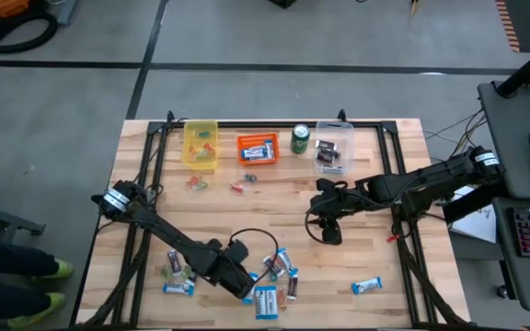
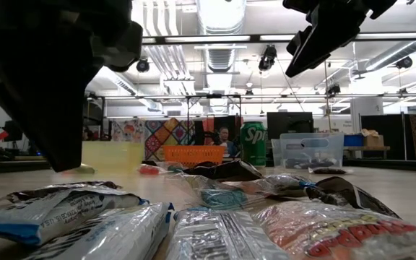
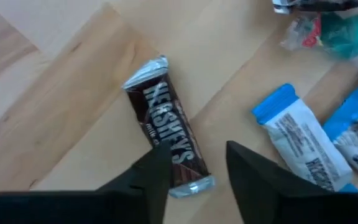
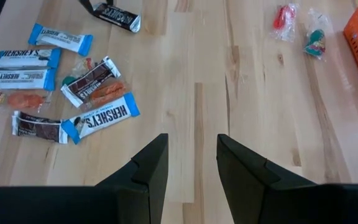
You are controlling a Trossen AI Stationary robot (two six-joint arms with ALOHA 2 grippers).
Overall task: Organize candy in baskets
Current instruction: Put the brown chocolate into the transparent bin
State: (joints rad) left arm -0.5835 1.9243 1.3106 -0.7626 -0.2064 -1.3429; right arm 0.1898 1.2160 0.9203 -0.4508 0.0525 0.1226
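The clear basket [image 1: 334, 147] for the brown Hershey's bar is on my right gripper's side, so next my left gripper picks up the bar [image 3: 168, 127] and passes it over.
My left gripper [image 3: 197, 173] is open and low over the candy pile near the table's near edge [image 1: 245, 289]. Its fingers stand on either side of the silver end of a brown Hershey's bar [image 3: 166, 140] that lies flat on the wood. Blue-and-white bars [image 3: 300, 140] lie beside it. My right gripper [image 4: 192, 155] is open and raised over bare wood at mid table [image 1: 328, 232]. The yellow basket [image 1: 201, 144], orange basket [image 1: 258, 148] and clear basket [image 1: 333, 147] stand in a row at the far edge. Small sweets [image 1: 196, 184] lie in front of them. My left gripper comes from above, with its open fingers astride the bar's near silver end [image 3: 194, 184]. One finger [image 3: 157, 177] overlaps the wrapper in the left wrist view. Whether it touches the bar, I cannot tell.
A green soda can [image 1: 300, 138] stands between the orange and clear baskets. One blue-and-white bar [image 1: 366, 286] lies alone toward the near right. More bars [image 1: 180, 287] lie left of the left gripper. Bare wood stretches between the pile and the baskets.
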